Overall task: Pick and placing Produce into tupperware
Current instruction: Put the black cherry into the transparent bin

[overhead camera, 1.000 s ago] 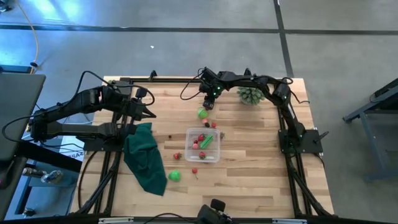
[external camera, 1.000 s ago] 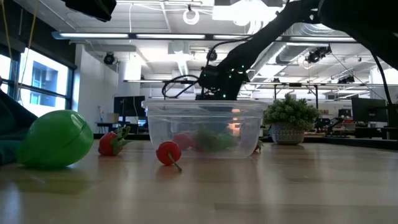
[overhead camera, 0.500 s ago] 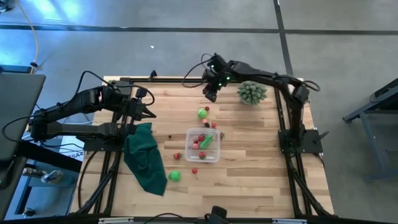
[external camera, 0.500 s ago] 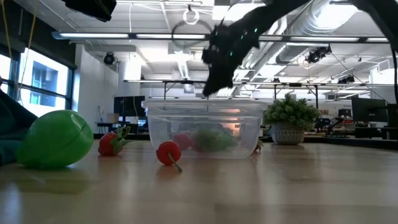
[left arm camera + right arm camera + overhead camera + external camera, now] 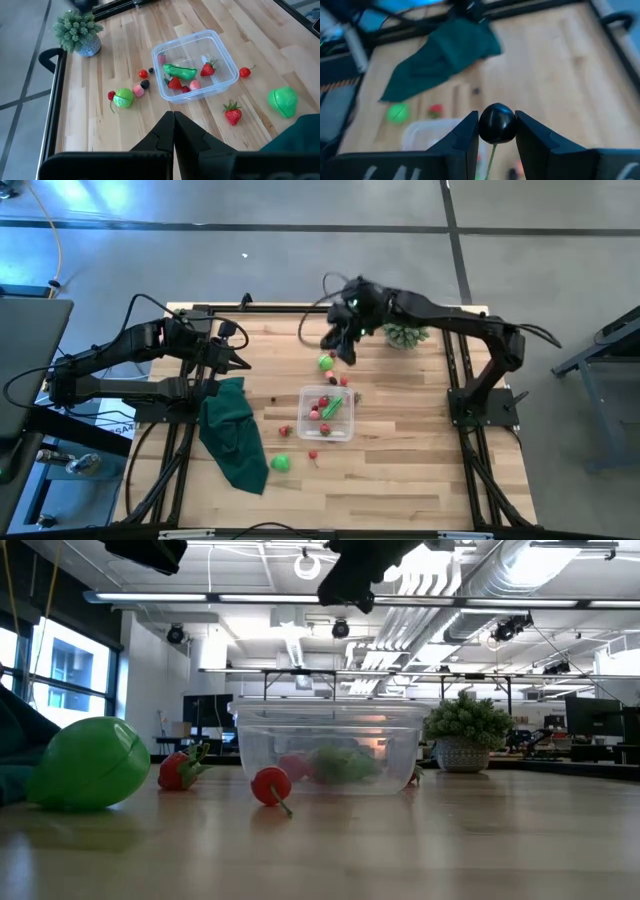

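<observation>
My right gripper should keep moving to the tupperware open on top [image 5: 325, 413] and let go inside the tupperware's rim, because the dark round piece [image 5: 497, 123] is in the middle of the gripper's fingers.
The clear tupperware [image 5: 327, 413] stands mid-table with a green elongated piece and several red pieces inside; it also shows in the low view [image 5: 330, 745] and the left wrist view [image 5: 216, 45]. Loose produce lies on the wood around it: a green round piece [image 5: 326, 362], small red ones [image 5: 343, 381], a strawberry [image 5: 285, 430], a green piece [image 5: 281, 463]. My right gripper [image 5: 343, 345] hangs high over the table's far side, shut on a small dark round piece [image 5: 496, 123]. My left gripper [image 5: 240, 362] waits shut at the left, above the cloth. My right gripper pinches the dark round piece [image 5: 496, 123] between its two fingers [image 5: 465, 135], one on each side of the ball. The piece is lifted clear, high above the table. A thin green stem [image 5: 492, 156] hangs below it.
A dark green cloth [image 5: 232, 430] lies at the left near side. A pale green spiky plant in a pot [image 5: 404, 332] stands at the far right. A red cherry [image 5: 271, 785] and a big green piece [image 5: 88, 762] lie near the low camera.
My right gripper has risen from table height behind the tupperware to well above it, staying over the table's far side near the green round piece. The arm has swung and the gripper has tipped. The rest has kept still.
</observation>
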